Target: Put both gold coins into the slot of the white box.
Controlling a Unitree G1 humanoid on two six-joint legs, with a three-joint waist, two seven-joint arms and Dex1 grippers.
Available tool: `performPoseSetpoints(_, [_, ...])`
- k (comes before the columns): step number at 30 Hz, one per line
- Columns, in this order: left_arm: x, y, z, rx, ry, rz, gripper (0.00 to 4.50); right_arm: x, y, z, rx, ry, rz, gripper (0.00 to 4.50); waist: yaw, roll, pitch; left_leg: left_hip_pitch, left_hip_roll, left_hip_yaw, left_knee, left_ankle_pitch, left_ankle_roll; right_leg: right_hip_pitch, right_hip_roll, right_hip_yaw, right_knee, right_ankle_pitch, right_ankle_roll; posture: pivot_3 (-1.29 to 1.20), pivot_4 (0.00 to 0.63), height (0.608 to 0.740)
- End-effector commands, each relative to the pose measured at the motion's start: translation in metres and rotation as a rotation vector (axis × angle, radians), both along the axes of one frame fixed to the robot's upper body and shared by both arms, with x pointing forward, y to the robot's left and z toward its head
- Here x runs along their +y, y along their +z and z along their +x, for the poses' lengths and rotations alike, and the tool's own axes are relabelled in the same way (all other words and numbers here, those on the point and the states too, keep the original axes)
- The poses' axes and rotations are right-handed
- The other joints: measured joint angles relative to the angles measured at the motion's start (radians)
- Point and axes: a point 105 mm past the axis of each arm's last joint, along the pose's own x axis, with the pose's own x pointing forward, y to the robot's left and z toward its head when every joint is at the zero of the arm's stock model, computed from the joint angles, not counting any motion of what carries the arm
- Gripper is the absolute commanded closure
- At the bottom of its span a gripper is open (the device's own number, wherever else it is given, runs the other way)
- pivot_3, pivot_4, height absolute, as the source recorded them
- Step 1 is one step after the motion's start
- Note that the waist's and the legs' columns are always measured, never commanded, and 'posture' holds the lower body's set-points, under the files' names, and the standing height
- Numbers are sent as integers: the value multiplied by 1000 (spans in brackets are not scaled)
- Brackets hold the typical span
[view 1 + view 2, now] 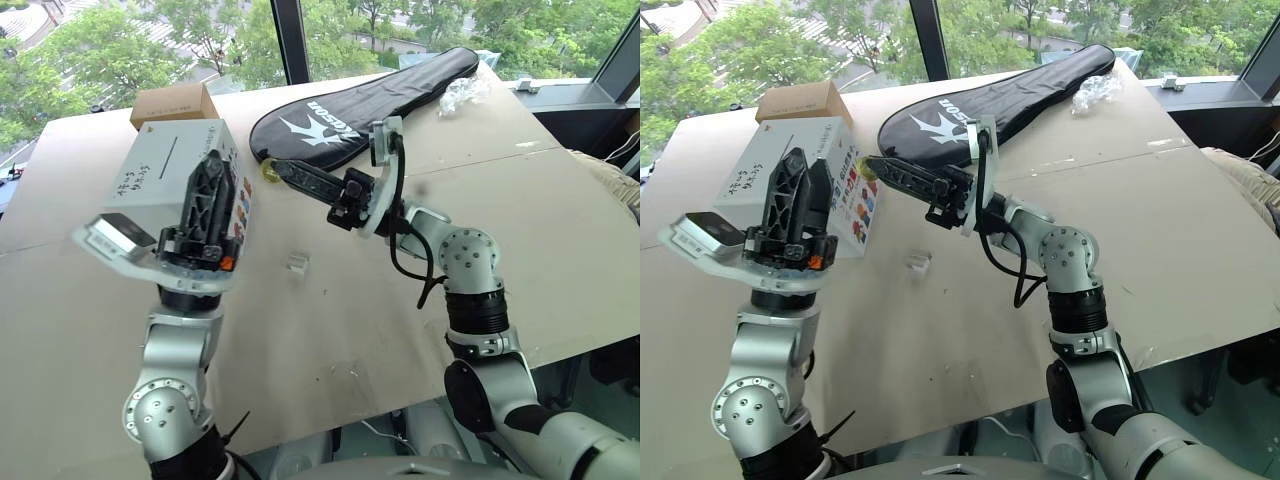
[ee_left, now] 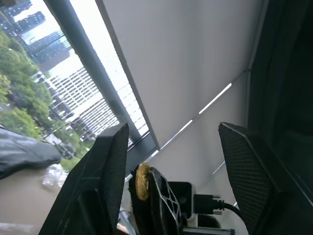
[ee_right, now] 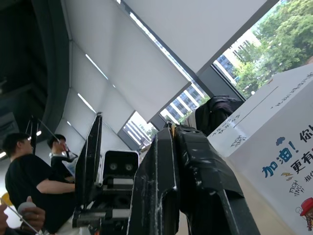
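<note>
The robot's right gripper holds the gold coin, but the slot (image 1: 171, 150) is on the left gripper's side, so next the left gripper takes the coin's free edge (image 1: 267, 170) first.
The white box (image 1: 165, 170) stands at the table's left, with its thin dark slot (image 1: 172, 152) on the top face and colourful marks on its side. My left gripper (image 1: 803, 190) is raised in front of the box, pointing up, open and empty. Pointing left toward the box, my right gripper (image 1: 272, 170) is shut on one gold coin (image 1: 267, 171) at its tips. In the left wrist view that coin (image 2: 143, 181) shows between my left fingers (image 2: 105, 181), farther off. The other gold coin is out of view.
A small clear holder (image 1: 297, 263) lies on the table right of the box. A black racket cover (image 1: 370, 100) lies at the back, a brown cardboard box (image 1: 172, 103) behind the white box, crumpled clear plastic (image 1: 462, 95) at the far right. People (image 3: 29, 181) stand nearby.
</note>
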Motion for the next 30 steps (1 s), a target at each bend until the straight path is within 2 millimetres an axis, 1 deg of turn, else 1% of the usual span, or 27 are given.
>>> performPoseSetpoints(1, [-5,7,-8,-34,-19,9,1567,20,36,-30,-60,110,135,4462,1,0,0,0,0,0,0,0,0,0,0,0,0,0,0,0,150,740])
performPoseSetpoints(8, [-7,1,-6,-9,-53,13,1567,20,40,-36,-70,135,151,4462,3,0,0,0,0,0,0,0,0,0,0,-2,0,0,0,0,150,740])
performPoseSetpoints(11, [-10,-2,-6,2,-78,16,2412,19,41,-39,-78,150,153,4500,3,0,0,0,0,0,0,0,0,0,0,-2,0,0,0,0,150,740])
performPoseSetpoints(12, [-11,-2,-7,-2,-88,12,2627,19,41,-39,-79,151,154,4500,4,0,0,0,0,0,0,0,0,0,0,-2,0,0,0,0,150,740])
performPoseSetpoints(13, [-12,-2,-7,-5,-94,11,3275,19,41,-40,-80,153,152,4500,4,0,0,0,0,0,0,0,0,0,0,-2,0,0,0,0,150,740])
performPoseSetpoints(15, [-12,-2,-7,-7,-99,11,4234,18,41,-40,-82,154,151,4500,4,0,0,0,0,0,0,0,0,0,0,-2,0,0,0,0,150,740])
performPoseSetpoints(16, [-12,-3,-7,-6,-100,12,4482,19,41,-40,-83,155,150,4500,4,0,0,0,0,0,0,0,0,0,0,-2,0,0,0,0,150,740])
performPoseSetpoints(22, [-13,-3,-8,-14,-115,21,4482,22,38,-40,-83,155,129,4500,4,0,0,0,0,0,0,0,0,0,0,-2,0,0,0,0,150,740])
performPoseSetpoints(25, [-8,-2,-7,-21,-89,20,4500,22,36,-37,-75,147,128,3522,4,0,0,0,0,0,0,0,0,0,0,-2,-1,0,0,0,150,740])
performPoseSetpoints(26, [-7,-2,-6,-24,-76,25,4500,22,37,-37,-76,149,131,3065,4,0,0,0,0,0,0,0,0,0,0,-2,-1,0,0,0,150,740])
performPoseSetpoints(27, [-3,0,-6,-29,-49,31,4500,20,37,-34,-77,124,132,2518,4,0,0,0,0,0,0,0,0,0,0,-2,-1,0,0,0,150,740])
performPoseSetpoints(29, [6,5,-3,-33,20,62,4500,16,35,-18,-64,7,112,1787,4,0,0,0,0,-1,0,0,0,0,0,-2,-1,0,0,0,150,740])
performPoseSetpoints(30, [12,8,0,-29,74,96,4500,12,32,-8,-58,-48,94,1290,4,0,0,0,0,-1,0,0,0,0,0,-2,-1,0,0,0,150,740])
